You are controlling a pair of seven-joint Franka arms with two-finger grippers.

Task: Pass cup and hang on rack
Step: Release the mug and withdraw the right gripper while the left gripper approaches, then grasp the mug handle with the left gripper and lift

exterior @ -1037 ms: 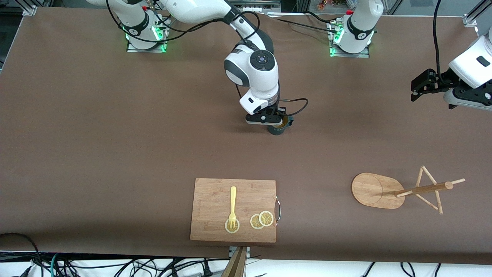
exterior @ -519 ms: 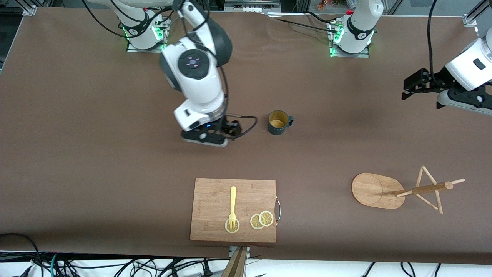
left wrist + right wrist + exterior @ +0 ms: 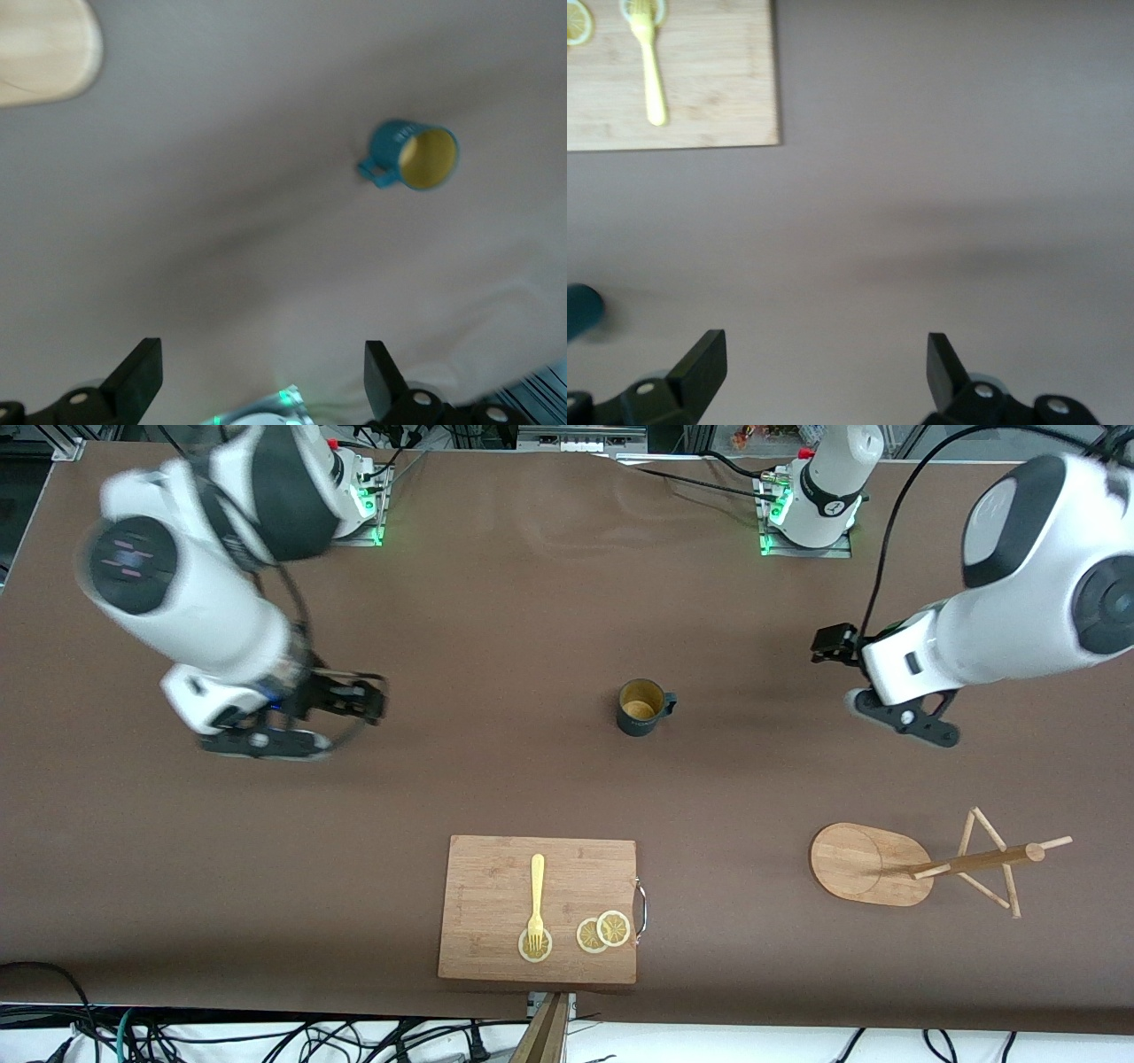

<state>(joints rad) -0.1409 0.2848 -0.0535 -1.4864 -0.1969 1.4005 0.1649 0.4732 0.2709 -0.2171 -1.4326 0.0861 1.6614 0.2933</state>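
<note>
The rack's wooden pegs point(image 3: 989, 829) are slanting outward, so I expect the dark teal cup point(image 3: 643, 708) to hang tilted by its opening when I slip it over a peg.
The dark teal cup point(image 3: 640, 707) stands upright on the brown table near its middle, with a tan inside and its handle toward the left arm's end. It also shows in the left wrist view point(image 3: 415, 157), and a sliver shows in the right wrist view point(image 3: 580, 310). The wooden rack point(image 3: 855, 864) stands nearer the front camera, toward the left arm's end; its base shows in the left wrist view point(image 3: 44, 49). My left gripper point(image 3: 904, 722) is open and empty over bare table beside the cup point(image 3: 263, 381). My right gripper point(image 3: 266, 740) is open and empty over bare table toward the right arm's end point(image 3: 824, 372).
A wooden cutting board point(image 3: 496, 868) with a metal handle lies near the table's front edge, carrying a yellow fork point(image 3: 536, 895) and lemon slices point(image 3: 602, 932). The board point(image 3: 709, 97) and fork point(image 3: 648, 62) also show in the right wrist view.
My right gripper let go of the cup and swung away toward the right arm's end. My left arm moved in from the table's end toward the cup. The cup stayed put.
</note>
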